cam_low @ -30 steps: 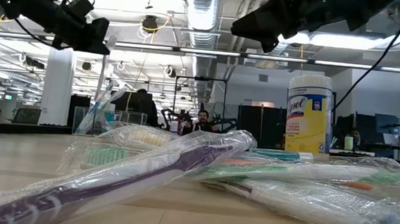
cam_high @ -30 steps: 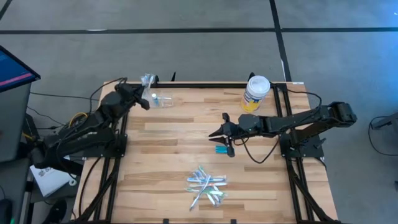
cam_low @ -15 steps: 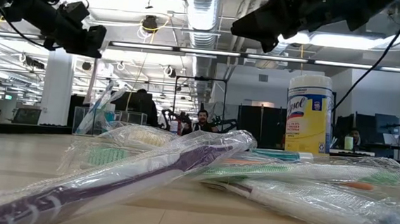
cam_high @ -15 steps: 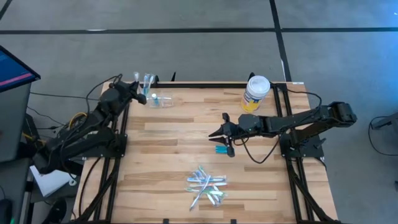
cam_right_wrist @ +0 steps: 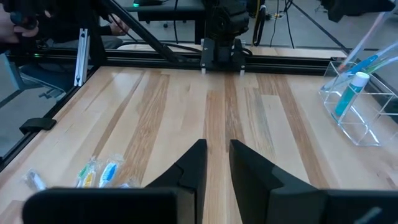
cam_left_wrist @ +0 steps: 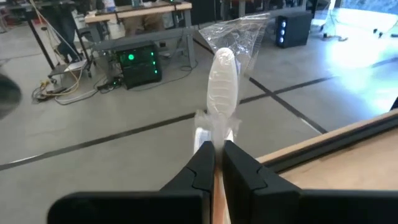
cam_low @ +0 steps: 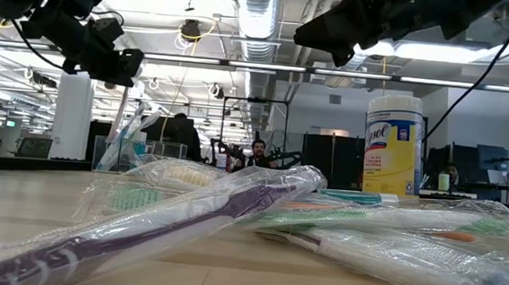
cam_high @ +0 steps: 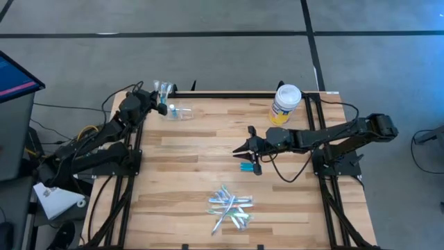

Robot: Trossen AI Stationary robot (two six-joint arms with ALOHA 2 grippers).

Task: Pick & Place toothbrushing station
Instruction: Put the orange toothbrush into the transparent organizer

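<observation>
The white toothbrush's handle point(cam_right_wrist: 365, 38) is pointing down into the small clear cup point(cam_right_wrist: 362, 111) and its head is up. My left gripper should keep going down until the handle rests inside, and then let go.
My left gripper point(cam_high: 159, 106) hovers at the table's far left corner, shut on a clear-wrapped white toothbrush point(cam_left_wrist: 222, 78). Just to its right stands the small clear cup point(cam_high: 183, 111), also in the right wrist view point(cam_right_wrist: 359, 106), with a blue tube point(cam_right_wrist: 346, 96) leaning inside it. My right gripper point(cam_high: 242, 148) hangs above the table's middle, its fingers point(cam_right_wrist: 193, 167) a narrow gap apart with nothing between them. A small teal piece point(cam_high: 246, 167) lies on the table near it. A bunch of wrapped toothbrushes point(cam_high: 230, 206) lies near the front edge. My left gripper pinches the wrapped toothbrush between its two fingers point(cam_left_wrist: 202, 163), on the handle just below the head point(cam_left_wrist: 217, 127). The fingers come nearly level and lie across the brush, which hangs handle-down. The head and loose wrapper point(cam_high: 164, 88) stick up above the fingertips, clear of the table.
A white-lidded canister with a yellow label point(cam_high: 285, 103) stands at the far right edge, tall in the low view point(cam_low: 394, 143). Bare wood lies between the cup and my right gripper. The bunch of wrapped toothbrushes point(cam_low: 232, 213) fills the low view's foreground.
My left arm has swung toward the table's far edge and sunk a little, carrying the wrapped toothbrush at the far left corner beside the cup. It stays shut on the brush.
</observation>
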